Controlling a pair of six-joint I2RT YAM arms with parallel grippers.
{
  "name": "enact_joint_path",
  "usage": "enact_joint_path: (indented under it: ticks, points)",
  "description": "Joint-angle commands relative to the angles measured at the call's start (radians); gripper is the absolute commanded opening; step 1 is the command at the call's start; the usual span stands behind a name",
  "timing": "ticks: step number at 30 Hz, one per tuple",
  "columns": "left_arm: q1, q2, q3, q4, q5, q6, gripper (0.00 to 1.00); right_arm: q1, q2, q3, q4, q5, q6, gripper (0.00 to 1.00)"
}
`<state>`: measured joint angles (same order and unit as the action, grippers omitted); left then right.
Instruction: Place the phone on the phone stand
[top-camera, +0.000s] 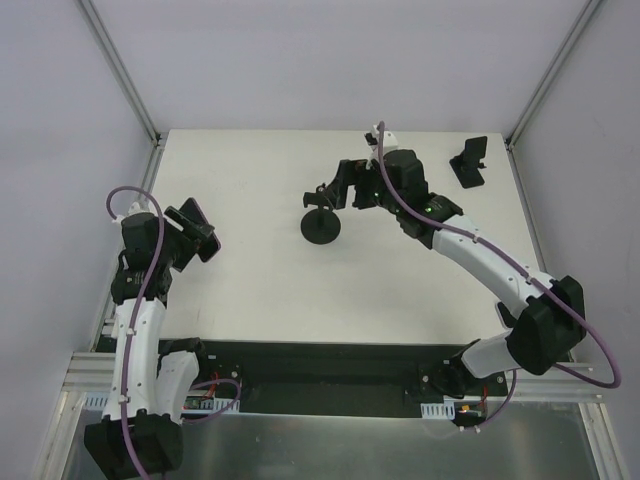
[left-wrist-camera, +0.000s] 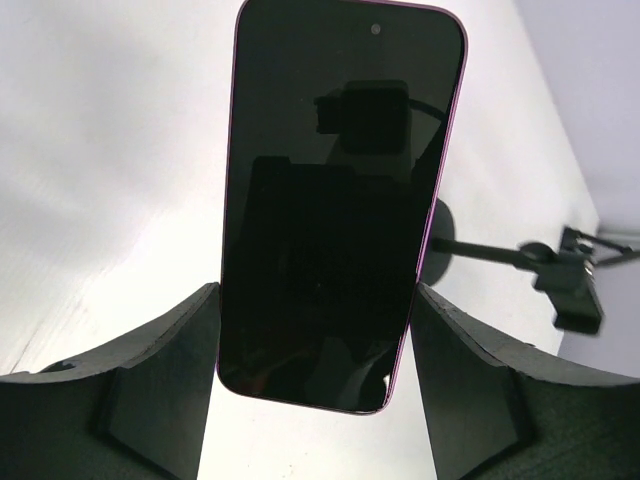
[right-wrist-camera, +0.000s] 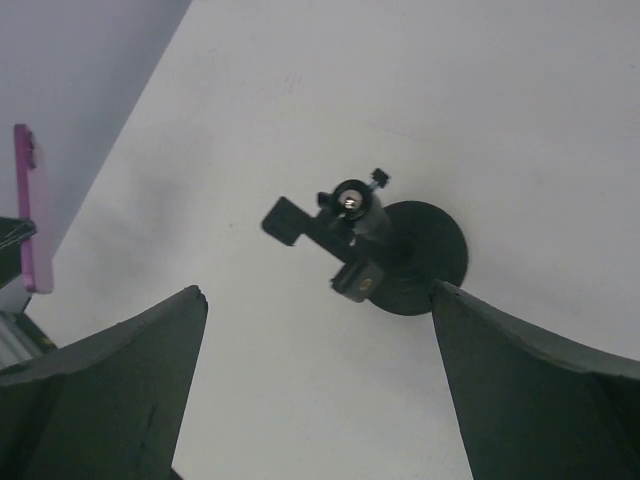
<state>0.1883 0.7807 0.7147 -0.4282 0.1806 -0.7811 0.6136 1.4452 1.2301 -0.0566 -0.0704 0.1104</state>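
Note:
My left gripper reaches across the phone's long sides, which the holder's clamp needs. My right gripper should hold the phone while my left gripper pinches one edge of it.
The phone is a black slab with a purple rim. My left gripper is shut on its lower sides and holds it off the table at the left. Its purple edge also shows in the right wrist view. The phone stand, small, black and L-shaped, sits at the far right corner, away from both grippers. My right gripper is open and empty, hovering just behind a round-based black holder.
The round-based holder stands mid-table, with a post and a clamp arm; it also shows in the left wrist view. Grey walls and metal frame rails bound the white table.

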Motion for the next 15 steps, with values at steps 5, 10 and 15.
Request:
enact_joint_path:
  ticks: [5, 10, 15]
  points:
    - [-0.039, -0.121, 0.008, 0.242, 0.232, 0.126, 0.00, 0.178, -0.023, 0.123, 0.017, 0.001, 0.095, 0.96]
    - [-0.064, -0.170, -0.049, 0.270, 0.276, 0.126, 0.00, 0.258, 0.064, 0.167, 0.090, -0.048, 0.218, 0.96]
    - [-0.079, -0.207, -0.095, 0.270, 0.276, 0.137, 0.00, 0.302, 0.162, 0.233, 0.115, -0.036, 0.259, 0.96]
